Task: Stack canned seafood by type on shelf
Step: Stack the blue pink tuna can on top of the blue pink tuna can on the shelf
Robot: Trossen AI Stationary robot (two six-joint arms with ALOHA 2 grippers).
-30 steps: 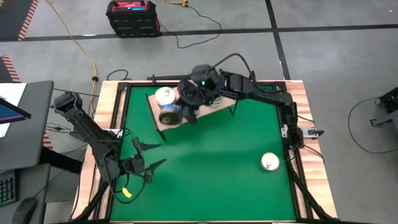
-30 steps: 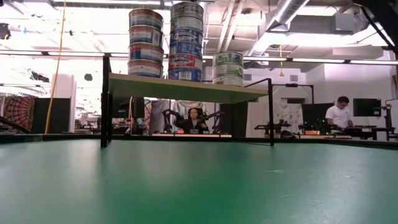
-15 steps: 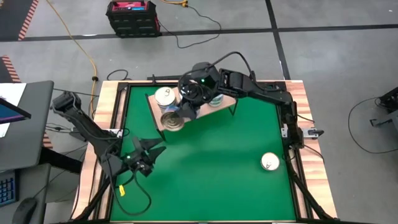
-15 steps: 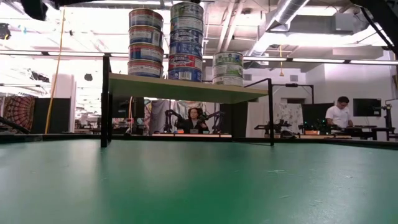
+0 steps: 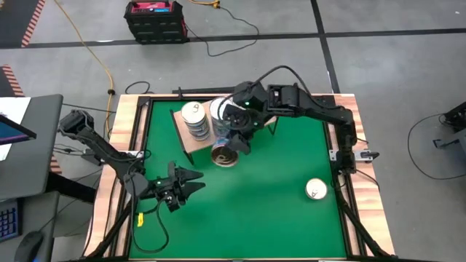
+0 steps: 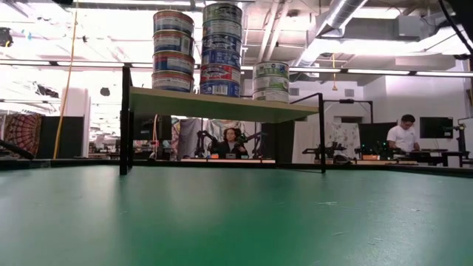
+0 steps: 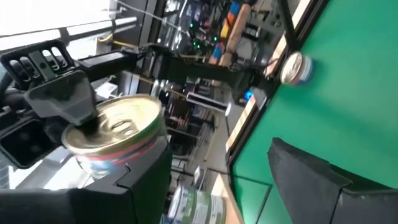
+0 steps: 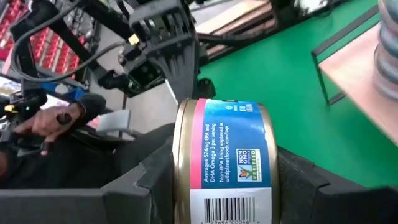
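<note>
The stack for this tin (image 5: 195,118) stands beyond the middle stack from my right gripper, so next I back off and pass the tin (image 5: 224,155) to my left gripper.
My right gripper (image 5: 227,149) holds one gold-lidded tin (image 5: 223,156) with a pink and blue label (image 8: 224,155), above the green table just off the shelf's near right side. The shelf (image 5: 191,142), a light-wood board on black legs (image 6: 124,118), carries three stacks of tins (image 6: 173,50), (image 6: 222,46), (image 6: 270,81). One more tin (image 5: 314,189) stands on its base on the table toward the right edge. My left gripper (image 5: 188,182) is open and touches nothing, near and left of the held tin. Neither gripper shows in the low view. My right gripper pinches the tin flat between its two fingers: one finger (image 7: 65,99) lies on the gold lid (image 7: 124,121), the other (image 8: 311,180) is on the opposite face. The tin is lifted clear of the table and tilted, its lid turned up toward the left arm.
The table's wooden rim (image 5: 124,145) runs round the green top. A person's hand (image 8: 56,118) shows beyond the table's near side, and people sit in the room behind (image 6: 230,140). A yellow tag (image 5: 140,218) hangs by the left arm.
My right gripper has carried the gold-lidded tin away from the shelf's near edge, toward the near right, over bare green. My left gripper has moved toward the table's right, closer to the held tin.
</note>
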